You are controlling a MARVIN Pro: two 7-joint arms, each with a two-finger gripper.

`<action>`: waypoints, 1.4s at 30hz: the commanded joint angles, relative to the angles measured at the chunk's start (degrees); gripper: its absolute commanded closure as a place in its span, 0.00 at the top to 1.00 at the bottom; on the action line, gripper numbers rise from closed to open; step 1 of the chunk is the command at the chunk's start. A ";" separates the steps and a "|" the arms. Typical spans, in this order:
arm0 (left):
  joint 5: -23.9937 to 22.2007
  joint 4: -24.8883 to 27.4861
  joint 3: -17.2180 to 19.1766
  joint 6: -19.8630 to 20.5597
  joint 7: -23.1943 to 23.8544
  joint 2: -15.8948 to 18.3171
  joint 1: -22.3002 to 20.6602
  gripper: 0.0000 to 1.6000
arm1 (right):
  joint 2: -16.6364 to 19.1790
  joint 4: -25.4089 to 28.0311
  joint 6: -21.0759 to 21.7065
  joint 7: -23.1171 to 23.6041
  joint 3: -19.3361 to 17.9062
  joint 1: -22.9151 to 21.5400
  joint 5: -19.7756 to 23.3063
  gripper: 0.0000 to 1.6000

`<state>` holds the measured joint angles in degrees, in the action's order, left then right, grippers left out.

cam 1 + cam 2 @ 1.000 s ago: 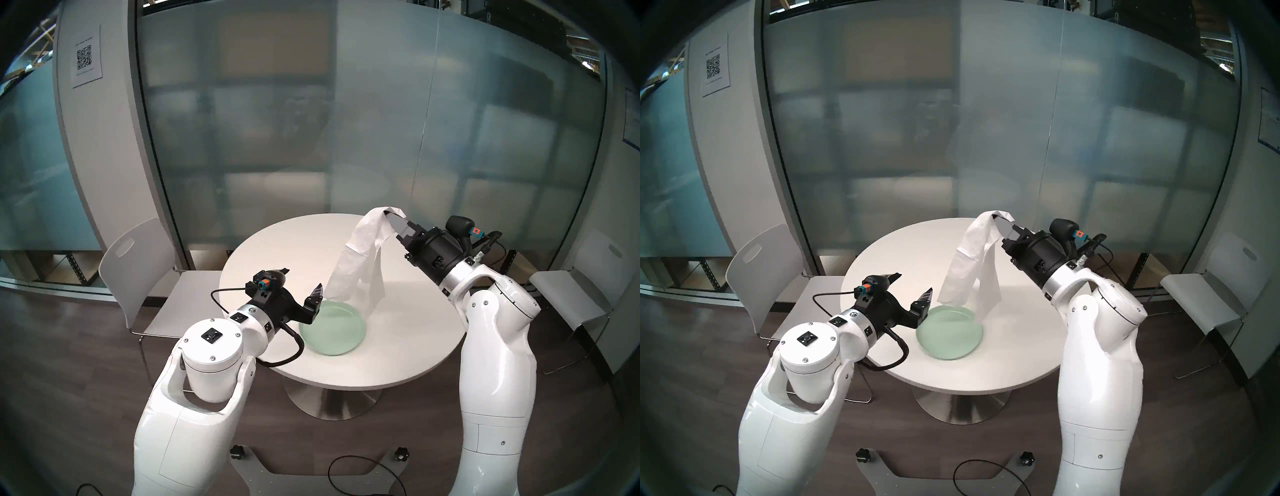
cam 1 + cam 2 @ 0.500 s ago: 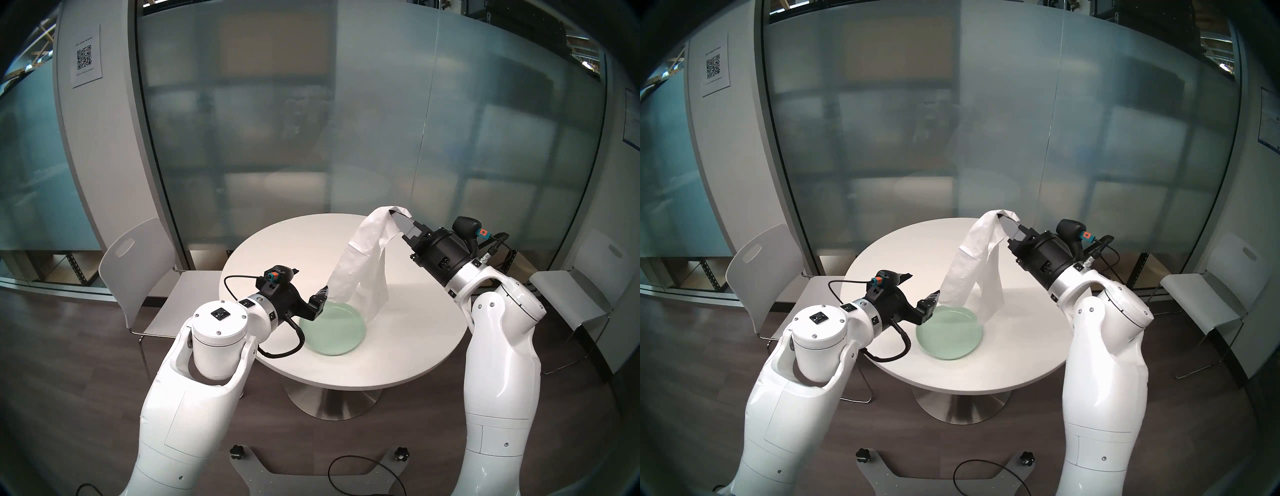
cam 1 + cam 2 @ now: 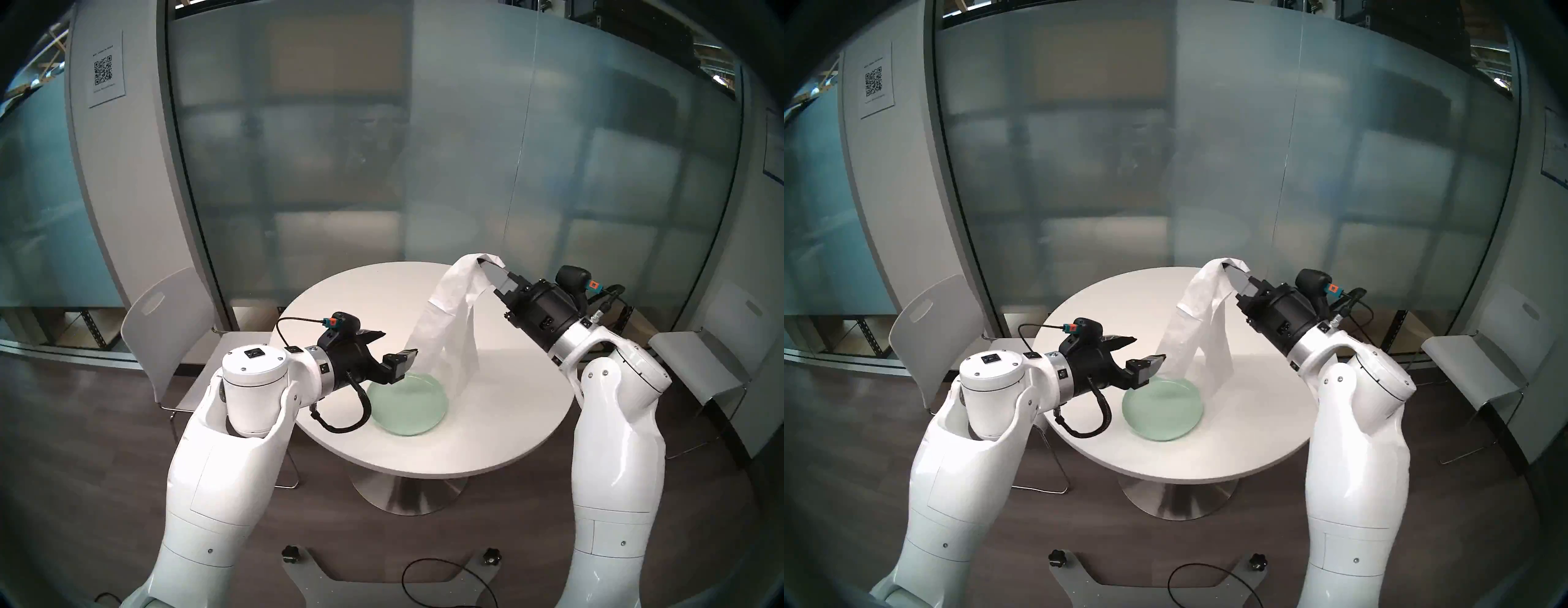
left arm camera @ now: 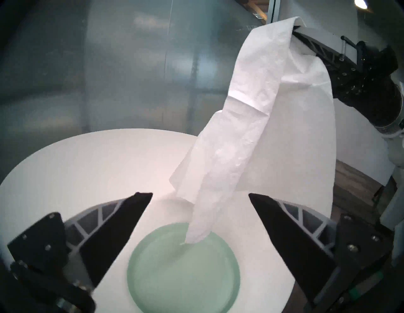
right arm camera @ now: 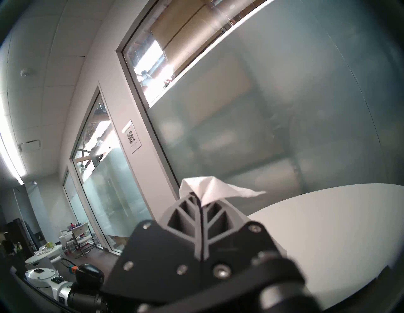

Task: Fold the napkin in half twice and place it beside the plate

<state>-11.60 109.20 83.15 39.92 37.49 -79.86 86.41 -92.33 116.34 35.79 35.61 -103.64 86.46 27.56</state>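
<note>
My gripper will spread the corners of the napkin (image 3: pixel 437 339), which hangs in loose strips (image 3: pixel 467 304), so the napkin will open into a broad sheet with a sagging top edge.
The white napkin (image 3: pixel 449 305) hangs crumpled in two loose strips from my right gripper (image 3: pixel 485 264), which is shut on its top corner high above the round white table (image 3: pixel 352 305). In the right wrist view the fingers (image 5: pixel 192 218) are pressed together on the napkin (image 5: pixel 209 190). The mint-green plate (image 3: pixel 407 403) lies on the table below. My left gripper (image 3: pixel 405 363) is open well above the plate. In the left wrist view the napkin's lower end (image 4: pixel 203 218) hangs between its spread fingers (image 4: pixel 122 218) over the plate (image 4: pixel 183 273).
A white chair (image 3: pixel 169 322) stands at the table's left and another (image 3: pixel 695 365) at its right. A frosted glass wall (image 3: pixel 382 170) runs close behind the table. My base frame and a black cable (image 3: pixel 449 581) are on the floor in front.
My left gripper has moved right toward the napkin's lower end and turned at the wrist, still open. The right gripper shifted slightly right, still holding the napkin up.
</note>
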 commanded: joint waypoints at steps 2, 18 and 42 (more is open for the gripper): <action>-2.30 -0.47 -0.28 1.41 3.70 0.57 -2.26 1.00 | -0.21 0.64 0.10 0.36 0.19 -1.06 0.61 0.00; 0.72 -7.47 -3.55 -1.02 2.17 -0.69 -5.54 1.00 | -0.16 1.75 1.27 0.92 -0.18 -0.70 1.01 0.00; 0.01 -8.47 -1.81 -1.78 2.56 -0.53 -4.98 0.00 | -0.85 2.06 1.64 1.18 -0.79 -0.29 0.80 0.00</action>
<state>-11.01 99.40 81.49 38.47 39.30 -80.13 81.67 -92.79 117.09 37.72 36.72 -104.37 86.57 28.01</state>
